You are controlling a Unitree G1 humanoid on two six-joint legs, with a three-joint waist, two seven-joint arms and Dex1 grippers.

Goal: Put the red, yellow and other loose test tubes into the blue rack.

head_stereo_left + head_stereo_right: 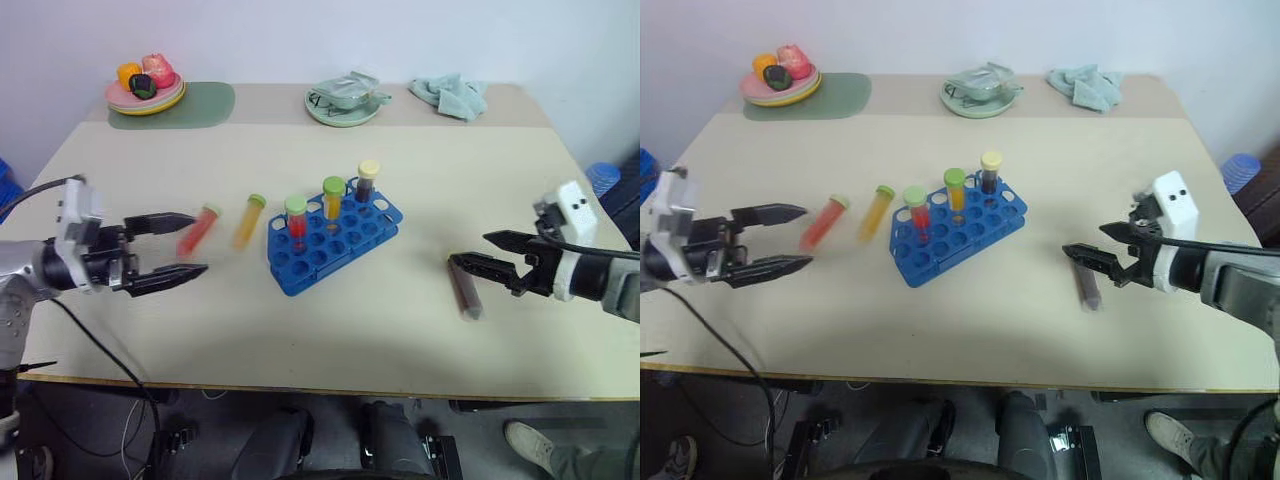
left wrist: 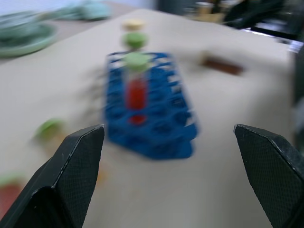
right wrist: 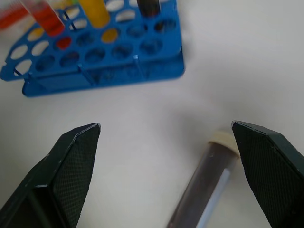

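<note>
The brown tube's cap [image 3: 224, 142] is still beneath the right gripper's open fingers, so the robot should keep turning and lowering until the fingers straddle the tube's body [image 3: 212, 166] below its cap.
The blue rack [image 1: 333, 238] stands mid-table with a red, an orange-yellow and a dark brown tube upright in it. To its left lie two loose test tubes, a red one [image 1: 198, 230] and a yellow one [image 1: 249, 220], both green-capped. A dark brown tube [image 1: 466, 290] lies to the right of the rack. My left gripper [image 1: 199, 243] hangs open above the table by the red tube, pointing toward the rack [image 2: 152, 118]. My right gripper [image 1: 468, 249] is open just over the brown tube [image 3: 204, 185], which lies between its fingers in the right wrist view.
Along the back edge sit a plate of fruit [image 1: 147, 92] on a green mat [image 1: 205, 103], a green dish [image 1: 346, 105] holding a crumpled wrapper, and a teal cloth [image 1: 450, 95]. A black cable [image 1: 95, 345] hangs over the front left edge.
</note>
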